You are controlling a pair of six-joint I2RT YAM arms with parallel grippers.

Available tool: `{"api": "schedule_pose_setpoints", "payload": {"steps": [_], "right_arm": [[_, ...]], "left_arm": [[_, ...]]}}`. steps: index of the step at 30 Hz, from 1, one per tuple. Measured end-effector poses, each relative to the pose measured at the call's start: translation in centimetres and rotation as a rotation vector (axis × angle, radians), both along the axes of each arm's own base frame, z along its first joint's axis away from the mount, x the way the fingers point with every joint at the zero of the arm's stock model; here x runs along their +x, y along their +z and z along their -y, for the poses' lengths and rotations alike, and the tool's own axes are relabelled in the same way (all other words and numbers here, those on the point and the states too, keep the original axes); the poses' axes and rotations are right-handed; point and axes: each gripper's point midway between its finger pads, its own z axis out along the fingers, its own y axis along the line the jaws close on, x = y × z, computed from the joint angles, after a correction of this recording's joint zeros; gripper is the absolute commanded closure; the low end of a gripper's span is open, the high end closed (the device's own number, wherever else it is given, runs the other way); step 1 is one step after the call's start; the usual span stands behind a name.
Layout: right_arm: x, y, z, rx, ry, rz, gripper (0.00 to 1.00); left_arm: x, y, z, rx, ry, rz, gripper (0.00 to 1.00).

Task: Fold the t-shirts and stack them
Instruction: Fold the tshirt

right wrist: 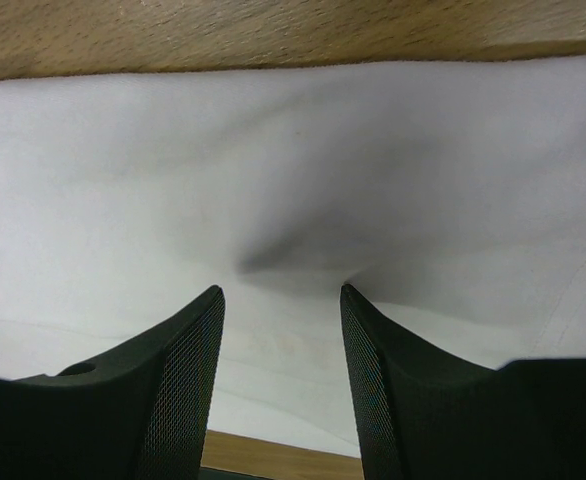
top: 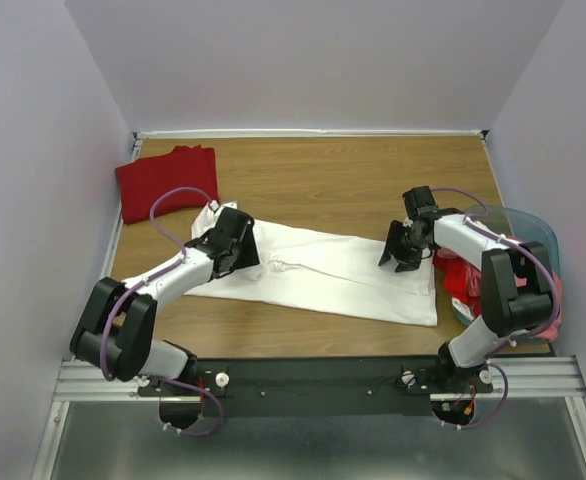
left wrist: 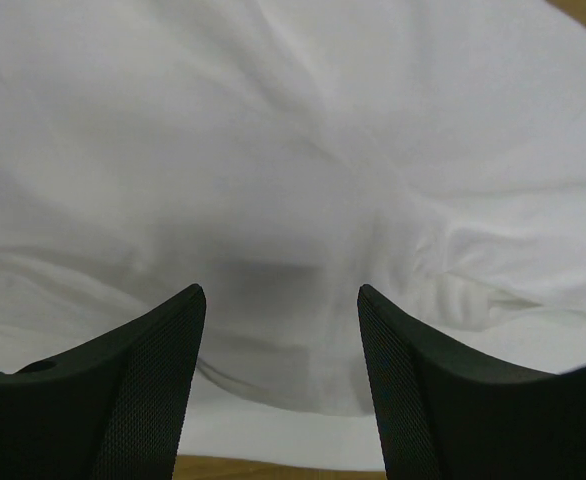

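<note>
The white t-shirt's back corner [top: 204, 218] sticks out toward the dark red t-shirt, so next my left gripper comes up off the rumpled cloth and pinches that corner to make it straight.
A large white t-shirt [top: 323, 275] lies flat across the middle of the wooden table, narrowed into a long band. My left gripper [top: 243, 243] hangs low over its left end, jaws open, with only rumpled white cloth [left wrist: 293, 150] beneath the left gripper [left wrist: 278, 290]. My right gripper [top: 401, 250] is down on the shirt's right part, also open. In the right wrist view the right gripper [right wrist: 281, 290] has its tips at the smooth white cloth [right wrist: 273, 170], with a dark crease between them. A folded dark red t-shirt [top: 168, 180] rests at the back left corner.
A teal plastic bin [top: 528, 235] stands at the right edge, with red and pink shirts [top: 463, 278] bunched inside. Bare wooden table [top: 323, 180] lies behind the white shirt. White walls close in the back and both sides.
</note>
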Motion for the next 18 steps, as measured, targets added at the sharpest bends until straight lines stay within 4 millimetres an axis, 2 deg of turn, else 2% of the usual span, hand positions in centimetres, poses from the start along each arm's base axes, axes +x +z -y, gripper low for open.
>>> {"api": "schedule_pose_setpoints", "payload": {"steps": [3, 12, 15, 18], "right_arm": [[0.0, 0.0, 0.0, 0.0, 0.0, 0.0, 0.42], [0.0, -0.2, 0.1, -0.005, -0.002, -0.006, 0.42], [0.3, -0.1, 0.2, -0.015, -0.006, 0.002, 0.42], [1.3, 0.7, 0.3, -0.024, -0.011, 0.034, 0.42]], "left_arm": [[-1.3, 0.4, -0.6, -0.004, -0.001, 0.006, 0.3], [-2.4, 2.8, -0.4, -0.062, -0.011, 0.041, 0.29], [-1.5, 3.8, -0.6, -0.067, 0.002, 0.062, 0.29], [1.0, 4.8, -1.7, -0.057, 0.044, 0.085, 0.29]]}}
